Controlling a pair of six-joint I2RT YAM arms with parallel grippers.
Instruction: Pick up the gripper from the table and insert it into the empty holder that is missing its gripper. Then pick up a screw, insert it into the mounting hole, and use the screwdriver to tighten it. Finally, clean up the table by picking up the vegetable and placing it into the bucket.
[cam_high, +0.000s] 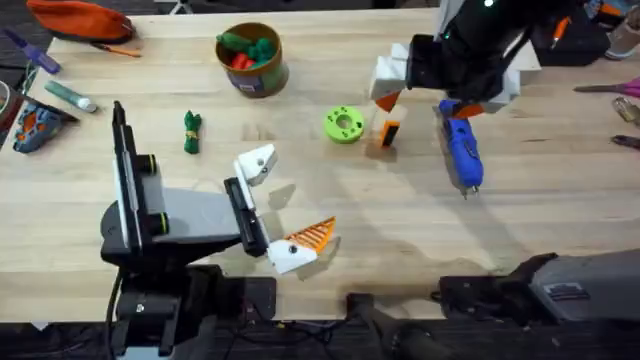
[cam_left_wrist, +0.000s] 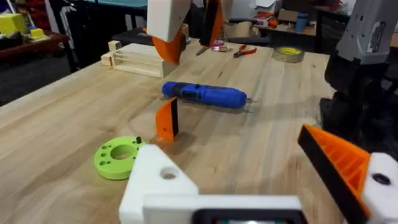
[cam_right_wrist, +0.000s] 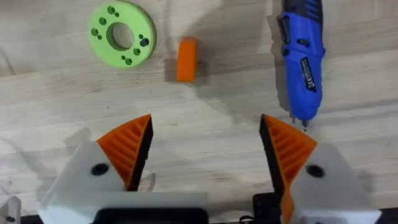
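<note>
My gripper will push the loose orange gripper (cam_high: 389, 133), which will slide in and stay seated because the empty holder's twin holds an orange finger (cam_high: 313, 236).
The loose orange gripper (cam_high: 388, 131) (cam_left_wrist: 167, 118) (cam_right_wrist: 186, 60) stands on the table beside a lime-green disc (cam_high: 344, 124). The empty holder (cam_high: 257, 163) (cam_left_wrist: 158, 174) is the bare white finger mount of my left gripper (cam_high: 298, 190) (cam_left_wrist: 230, 146), which is open; its twin carries an orange ribbed finger (cam_high: 312, 236). My right gripper (cam_high: 425, 103) (cam_right_wrist: 205, 127) hovers open just above the loose gripper, holding nothing. The blue screwdriver (cam_high: 463, 150) (cam_left_wrist: 205, 95) (cam_right_wrist: 301, 56) lies to the right. The dark green vegetable (cam_high: 192, 131) lies left of centre. The bucket (cam_high: 262, 78) stands at the back.
Red and green toy pieces (cam_high: 245, 50) fill the bucket. A small dark piece (cam_right_wrist: 144, 42) sits on the lime-green disc. An orange pouch (cam_high: 80, 20) and tools (cam_high: 70, 95) lie at the far left, with more tools (cam_high: 625, 110) at the right edge.
</note>
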